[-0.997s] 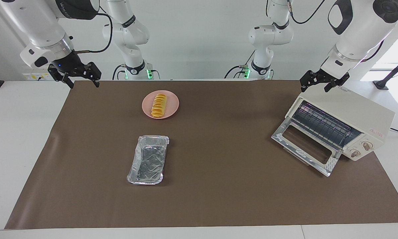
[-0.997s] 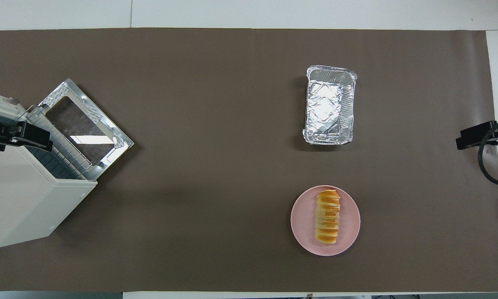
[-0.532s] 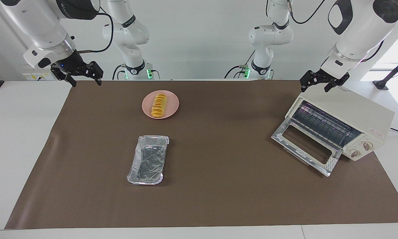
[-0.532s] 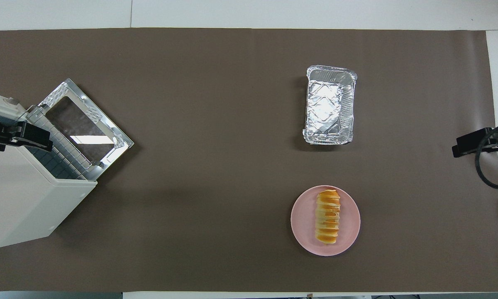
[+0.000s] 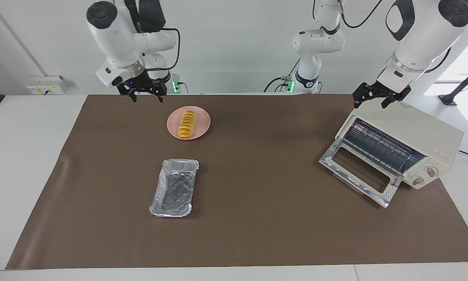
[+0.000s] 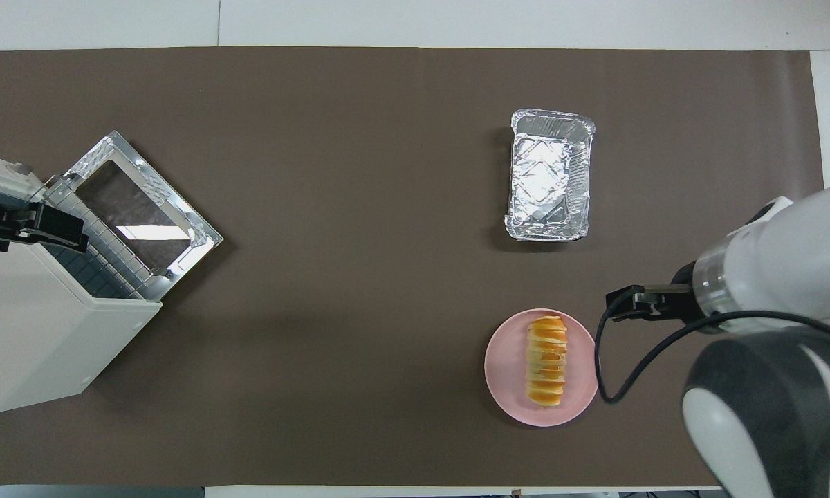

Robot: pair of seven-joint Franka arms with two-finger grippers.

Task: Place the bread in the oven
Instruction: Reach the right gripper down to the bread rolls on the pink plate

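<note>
I expect the bread [image 6: 546,360], shorter and narrower than the foil tray's empty hollow [image 6: 550,177], to fit whole inside the foil tray's rim when I lower it.
The bread [image 5: 187,124], a golden ridged loaf, lies on a pink plate [image 5: 203,119] near the robots' edge of the mat; it also shows in the overhead view [image 6: 546,361]. The cream-white oven [image 5: 417,130] stands at the left arm's end with its glass door [image 5: 358,173] dropped open and the wire rack showing. My right gripper [image 5: 146,95] is open and empty, up in the air over the mat beside the plate. My left gripper [image 5: 376,100] is open and empty, hovering over the oven's top edge.
A silver foil tray [image 5: 174,187] lies empty on the brown mat [image 5: 257,218], farther from the robots than the plate. In the overhead view the right arm's white body [image 6: 788,277] covers the mat beside the plate [image 6: 505,377]. The oven door [image 6: 145,200] juts out toward the mat's middle.
My right arm has swung from the right arm's end of the table toward the plate; its gripper now hangs close beside it. The left arm, bread and oven have not moved.
</note>
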